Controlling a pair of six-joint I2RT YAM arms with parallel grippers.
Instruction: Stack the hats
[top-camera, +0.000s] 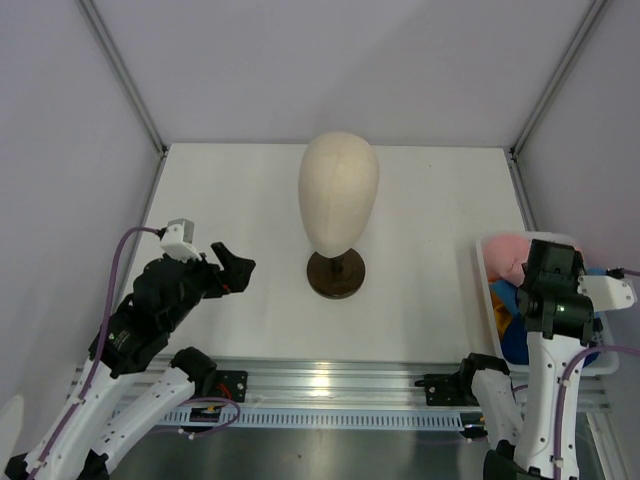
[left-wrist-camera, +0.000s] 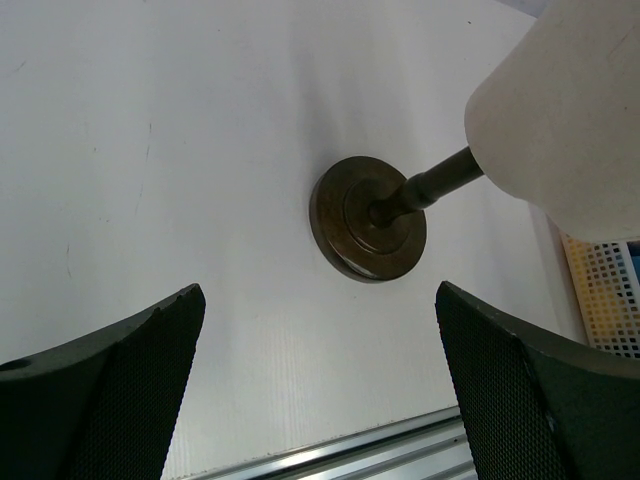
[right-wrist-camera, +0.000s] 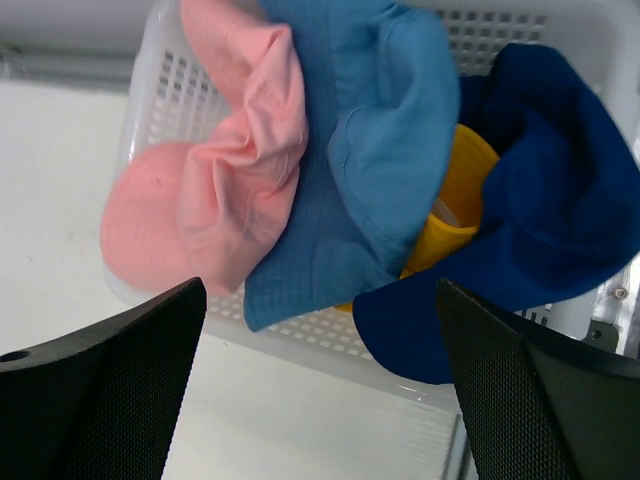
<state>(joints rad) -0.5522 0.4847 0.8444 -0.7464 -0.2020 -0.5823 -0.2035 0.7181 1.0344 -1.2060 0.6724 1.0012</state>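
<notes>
I can see the light blue hat's raised fold (right-wrist-camera: 398, 135) uncovered above the yellow-orange hat, so I should keep moving my right gripper down until its fingers are on both sides of that fold (right-wrist-camera: 385, 180), and then close it.
Four hats lie bunched in a white perforated basket (right-wrist-camera: 160, 90) at the table's right edge: pink (right-wrist-camera: 200, 200), light blue (right-wrist-camera: 370, 150), yellow-orange (right-wrist-camera: 455, 205) mostly buried, and navy (right-wrist-camera: 545, 200). From above I see only the pink hat (top-camera: 505, 256) and bits of blue and yellow beside the arm. My right gripper (right-wrist-camera: 318, 290) is open and empty, hovering over the basket's near side. My left gripper (top-camera: 236, 270) is open and empty above the table, left of the head form; it also shows in the left wrist view (left-wrist-camera: 320, 290).
A cream egg-shaped head form (top-camera: 338, 190) stands on a dark brown round base (top-camera: 335, 274) mid-table; the base also shows in the left wrist view (left-wrist-camera: 370, 216). The basket (top-camera: 481, 275) hugs the right wall. A metal rail (top-camera: 330, 380) runs along the near edge.
</notes>
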